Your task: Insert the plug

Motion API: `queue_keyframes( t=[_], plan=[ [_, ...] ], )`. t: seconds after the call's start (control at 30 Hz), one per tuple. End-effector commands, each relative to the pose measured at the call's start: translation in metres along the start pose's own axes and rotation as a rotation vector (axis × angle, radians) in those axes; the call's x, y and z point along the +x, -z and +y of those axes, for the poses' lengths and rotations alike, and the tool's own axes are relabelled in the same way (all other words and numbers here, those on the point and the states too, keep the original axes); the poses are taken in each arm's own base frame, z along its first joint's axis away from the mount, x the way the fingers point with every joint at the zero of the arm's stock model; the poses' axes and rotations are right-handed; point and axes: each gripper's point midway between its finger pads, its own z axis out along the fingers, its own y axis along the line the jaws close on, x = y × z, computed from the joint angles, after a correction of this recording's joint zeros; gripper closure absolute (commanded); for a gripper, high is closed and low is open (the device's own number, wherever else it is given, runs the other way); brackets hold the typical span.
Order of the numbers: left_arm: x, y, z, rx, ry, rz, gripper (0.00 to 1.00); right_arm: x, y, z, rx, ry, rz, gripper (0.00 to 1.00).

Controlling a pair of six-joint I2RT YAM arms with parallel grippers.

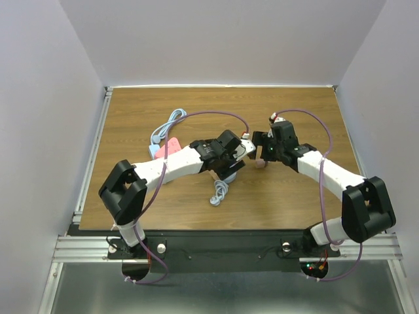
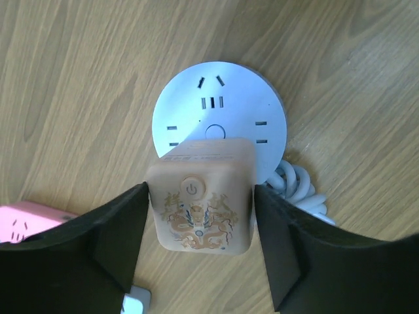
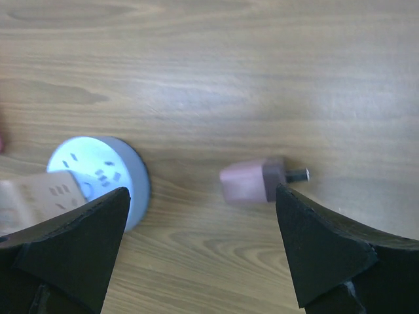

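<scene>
Next, my right gripper lifts the pink plug (image 3: 246, 181) and hands it to my left gripper, as the plug lies on its side with its prongs (image 3: 298, 175) facing away from the socket hub.
My left gripper (image 2: 201, 196) is opening around a beige square plug block (image 2: 200, 209) with a dragon print and a power button. It is letting go of the block at the edge of a round white socket hub (image 2: 219, 104), whose slots face up. I cannot tell whether the block's prongs are in a socket. My right gripper (image 3: 202, 190) is open and empty above the wood. A small pink plug (image 3: 249, 182) lies on its side between its fingers, prongs pointing right. In the top view the left gripper (image 1: 230, 157) and right gripper (image 1: 263, 152) face each other at mid-table.
A pink power strip (image 1: 171, 148) lies left of the left gripper and shows in the left wrist view (image 2: 29, 222). A light blue cable (image 1: 169, 124) loops behind it. A white coiled cable (image 1: 219, 191) lies near the hub. The wooden table (image 1: 301, 111) has walls on three sides.
</scene>
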Motion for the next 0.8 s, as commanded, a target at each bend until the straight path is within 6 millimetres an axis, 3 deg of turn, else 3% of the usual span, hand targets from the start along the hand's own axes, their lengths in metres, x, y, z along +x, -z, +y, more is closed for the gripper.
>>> queue_keyframes(
  t=[0.0, 0.13, 0.33, 0.47, 0.63, 0.77],
  plan=[
    [-0.019, 0.036, 0.023, -0.104, 0.037, -0.079, 0.14, 0.007, 0.005, -0.012, 0.059, -0.041, 0.003, 0.03],
    [-0.038, 0.050, 0.029, -0.118, 0.065, -0.161, 0.01, 0.008, 0.010, -0.016, 0.082, -0.066, -0.010, 0.03],
    [-0.069, 0.070, 0.032, -0.117, 0.141, -0.302, 0.01, 0.004, 0.024, -0.025, 0.135, -0.054, -0.020, 0.04],
    [-0.099, 0.086, 0.030, -0.080, 0.186, -0.446, 0.01, 0.009, 0.022, -0.026, 0.145, -0.063, 0.010, 0.04],
    [-0.111, 0.092, 0.030, -0.067, 0.204, -0.510, 0.01, 0.022, 0.010, -0.039, 0.219, -0.121, 0.034, 0.05],
    [-0.113, 0.092, 0.025, -0.049, 0.203, -0.540, 0.01, 0.017, 0.005, -0.039, 0.233, -0.148, 0.023, 0.05]
  ],
)
